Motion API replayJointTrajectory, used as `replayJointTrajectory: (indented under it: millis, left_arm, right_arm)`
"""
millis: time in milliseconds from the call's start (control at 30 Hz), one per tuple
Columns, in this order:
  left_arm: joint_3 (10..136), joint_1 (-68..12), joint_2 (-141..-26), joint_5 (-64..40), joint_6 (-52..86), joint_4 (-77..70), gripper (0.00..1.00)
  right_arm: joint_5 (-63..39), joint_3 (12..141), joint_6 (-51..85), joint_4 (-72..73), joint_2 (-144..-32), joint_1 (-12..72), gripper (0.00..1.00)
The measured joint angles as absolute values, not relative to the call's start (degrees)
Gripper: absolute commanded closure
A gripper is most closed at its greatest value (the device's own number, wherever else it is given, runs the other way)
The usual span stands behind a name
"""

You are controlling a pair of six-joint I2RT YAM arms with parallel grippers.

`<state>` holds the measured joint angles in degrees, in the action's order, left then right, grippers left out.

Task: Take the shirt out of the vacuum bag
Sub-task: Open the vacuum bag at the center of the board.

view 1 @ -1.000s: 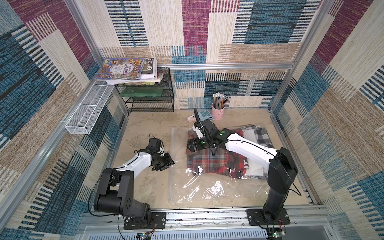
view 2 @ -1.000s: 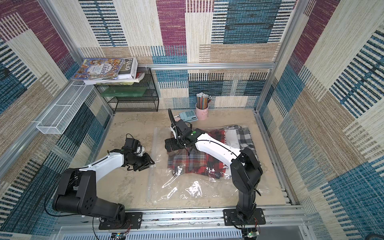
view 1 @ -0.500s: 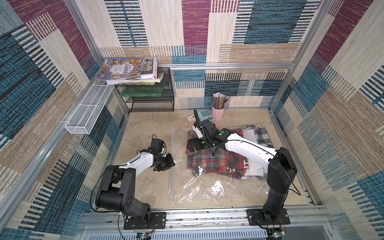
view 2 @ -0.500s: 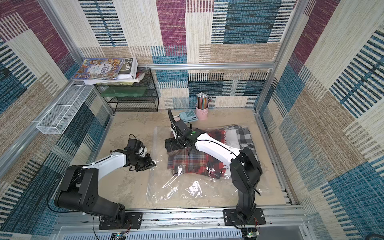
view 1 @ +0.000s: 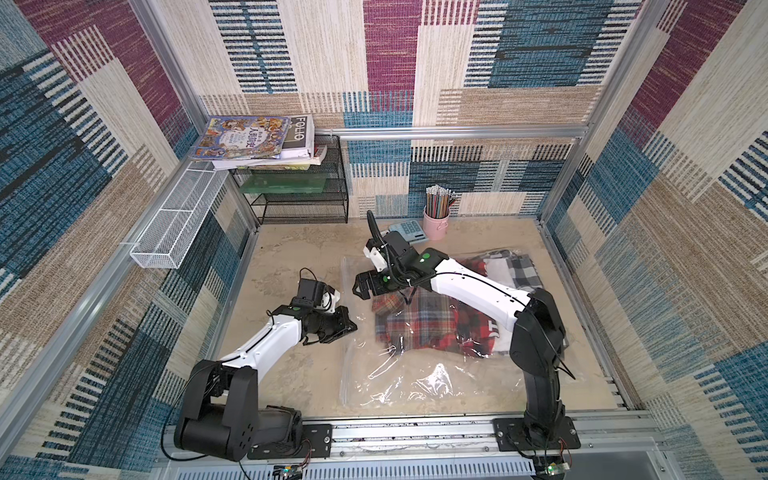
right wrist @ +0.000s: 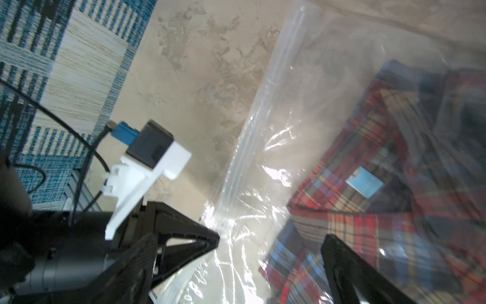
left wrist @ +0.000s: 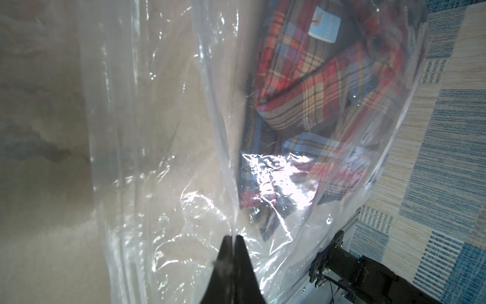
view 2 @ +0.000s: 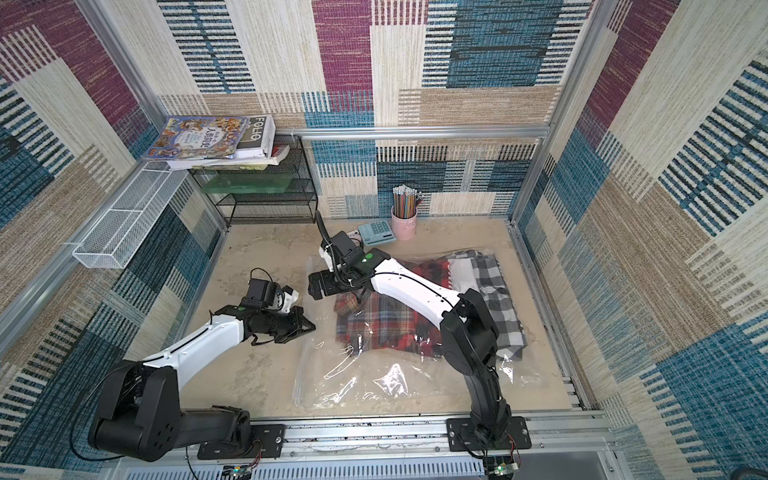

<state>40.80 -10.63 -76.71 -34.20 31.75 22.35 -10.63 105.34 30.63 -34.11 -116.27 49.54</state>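
Note:
Bold red-and-black checks (view 1: 478,336) can be seen past the red plaid shirt, so I expect another shirt in the vacuum bag (view 1: 436,374) when I draw its film back.
The vacuum bag (view 1: 415,382) (view 2: 374,382) lies flat and crinkled on the table, with its zip edge toward my left arm. Inside it lies a red plaid shirt (view 1: 419,320) (view 2: 374,320) (left wrist: 315,79) (right wrist: 368,223). My left gripper (view 1: 351,326) (view 2: 309,326) (left wrist: 232,238) is shut on a fold of the bag's clear film (left wrist: 157,158) at the zip edge. The right gripper (view 1: 361,289) (view 2: 316,289) (right wrist: 236,263) hangs open just over the bag (right wrist: 263,131), near the shirt's collar end, with nothing between its fingers. The left gripper's tip (right wrist: 210,238) shows in the right wrist view.
A black-and-white checked cloth (view 1: 519,274) and a white one lie at the bag's far right end. A pink pencil cup (view 1: 436,212) and a calculator (view 1: 409,230) stand behind. At the back left are a black wire rack (view 1: 303,195) with books (view 1: 253,137) and a white wire basket (view 1: 178,220).
My left gripper has slid right to the bag's edge and closed on the film. The right arm has moved a little to the left, still open.

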Motion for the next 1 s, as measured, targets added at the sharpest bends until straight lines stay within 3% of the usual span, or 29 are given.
replayJointTrajectory:
  millis: [300, 1000]
  left_arm:
    - [38.4, -11.3, -72.6, -34.7, 32.4, 22.5, 0.95]
    - [37.5, -12.8, -69.6, -32.9, 32.2, 24.0, 0.95]
  right_arm:
    - [-14.5, 118.3, 31.1, -42.1, -128.2, 52.3, 0.11]
    - [-12.7, 121.5, 30.5, -50.2, -135.1, 54.7, 0.21]
